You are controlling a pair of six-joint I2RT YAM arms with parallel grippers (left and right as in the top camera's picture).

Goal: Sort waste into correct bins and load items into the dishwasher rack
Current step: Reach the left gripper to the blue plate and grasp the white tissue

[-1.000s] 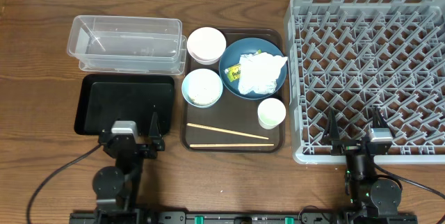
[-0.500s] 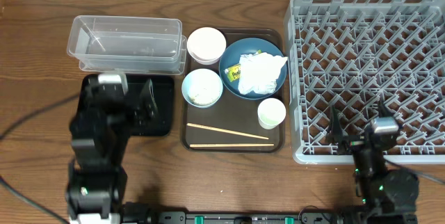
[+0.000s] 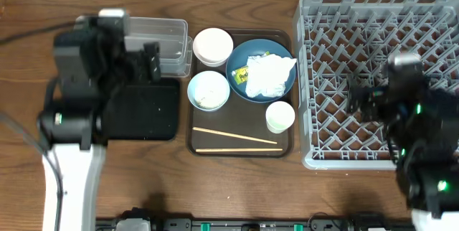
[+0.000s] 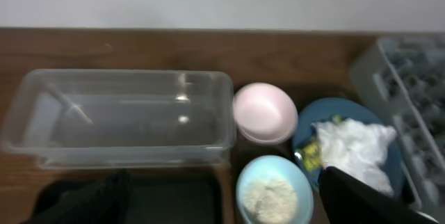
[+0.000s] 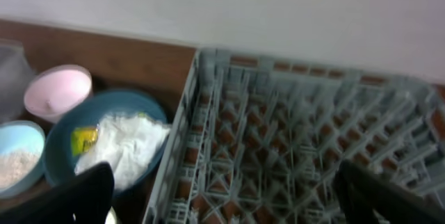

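Note:
The crumpled napkin lies on top of the yellow-green wrapper (image 3: 241,75) and is open from above, so my left gripper should go on toward the napkin (image 3: 268,76) until its fingers close on the napkin.
My left gripper (image 3: 135,62) hangs open above the clear tub (image 3: 168,37) and the black tray (image 3: 143,109), holding nothing. My right gripper (image 3: 387,102) is open over the grey rack (image 3: 373,30), also holding nothing. On the dark blue plate (image 3: 269,46) lie a crumpled napkin (image 3: 271,75) and a yellow-green wrapper (image 3: 239,75). The light-blue bowl (image 3: 209,90) holds rice scraps. Beside them are a pale pink bowl (image 3: 213,46), a white cup (image 3: 280,116) and two chopsticks (image 3: 233,139). In the left wrist view the tub (image 4: 125,113) and the light-blue bowl (image 4: 272,196) lie ahead.
A dark brown serving tray (image 3: 240,148) carries the dishes between the bins and the rack. Wooden table (image 3: 43,1) shows on all sides. The left arm's body hides the left part of the tub and of the black tray. A pale wall (image 5: 222,1) stands behind the table.
Both arms have risen from the table's front edge and moved toward the back: the left over the bins, the right over the rack. Both grippers stayed open. No object has moved.

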